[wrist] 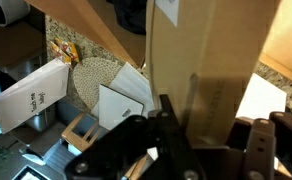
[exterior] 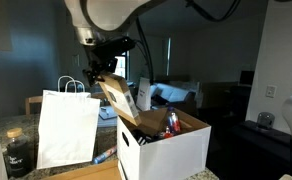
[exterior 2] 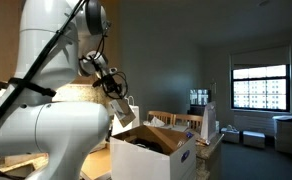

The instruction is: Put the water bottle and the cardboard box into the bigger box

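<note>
The cardboard box slants (exterior: 120, 97) across the bigger box's edge, so the robot's gripper should turn it upright and line it up with the bigger box's sides before bringing it down inside (exterior: 146, 129).
My gripper (exterior: 107, 66) is shut on the slim brown cardboard box (exterior: 117, 97) and holds it tilted, just above the open top of the bigger box (exterior: 171, 152). The bigger box is white outside. A red-labelled thing (exterior: 172, 122) stands inside it; I cannot tell if it is the water bottle. In an exterior view the gripper (exterior 2: 110, 84) holds the cardboard box (exterior 2: 121, 112) over the bigger box (exterior 2: 158, 158). In the wrist view the cardboard box (wrist: 201, 55) sits between my fingers (wrist: 214, 122).
A white paper bag with handles (exterior: 68, 125) stands beside the bigger box, also in the wrist view (wrist: 31, 95). A dark jar (exterior: 17, 152) is at the table's end. A small blue item (exterior: 104, 156) lies by the bag. A round woven mat (wrist: 94, 80) lies below.
</note>
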### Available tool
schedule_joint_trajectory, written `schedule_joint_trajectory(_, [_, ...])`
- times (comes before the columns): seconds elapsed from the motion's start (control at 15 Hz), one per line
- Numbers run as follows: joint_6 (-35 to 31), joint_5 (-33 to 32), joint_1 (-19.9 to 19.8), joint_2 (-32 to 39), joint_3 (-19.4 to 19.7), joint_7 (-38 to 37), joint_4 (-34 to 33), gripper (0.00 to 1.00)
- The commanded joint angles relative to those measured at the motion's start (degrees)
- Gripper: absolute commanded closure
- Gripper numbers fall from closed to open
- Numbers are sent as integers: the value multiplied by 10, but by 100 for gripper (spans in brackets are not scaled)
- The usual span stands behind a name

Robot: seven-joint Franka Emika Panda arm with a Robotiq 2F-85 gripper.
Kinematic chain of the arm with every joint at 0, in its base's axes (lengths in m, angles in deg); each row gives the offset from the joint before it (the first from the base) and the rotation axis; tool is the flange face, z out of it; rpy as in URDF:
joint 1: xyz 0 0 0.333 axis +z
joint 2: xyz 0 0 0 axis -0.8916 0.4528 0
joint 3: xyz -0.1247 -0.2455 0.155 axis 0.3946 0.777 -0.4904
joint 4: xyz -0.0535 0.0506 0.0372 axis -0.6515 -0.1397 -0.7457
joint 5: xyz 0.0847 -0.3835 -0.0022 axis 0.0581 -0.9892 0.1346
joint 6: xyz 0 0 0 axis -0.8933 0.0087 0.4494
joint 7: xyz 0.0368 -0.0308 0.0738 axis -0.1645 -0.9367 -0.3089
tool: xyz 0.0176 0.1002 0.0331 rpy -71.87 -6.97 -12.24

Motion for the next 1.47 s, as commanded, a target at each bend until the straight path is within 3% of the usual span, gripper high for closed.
schedule_joint_trajectory(0.0, [-95,-11,-112,-117,-54,-33,139,89])
schedule_joint_trajectory(0.33, [-206,26,-263,-187,-118,-21,249,89])
schedule_joint_trajectory(0.6, [-334,60,-330,-169,-155,-12,287,89])
schedule_joint_trajectory(0.87, [-434,95,-362,-122,-185,-4,296,89])
schedule_joint_trajectory(0.93, [-443,104,-366,-109,-190,0,293,89])
schedule_joint_trajectory(1.0, [-449,109,-340,-92,-167,-1,289,89])
schedule_joint_trajectory(1.4, [-467,137,-339,-75,-167,-1,289,89])
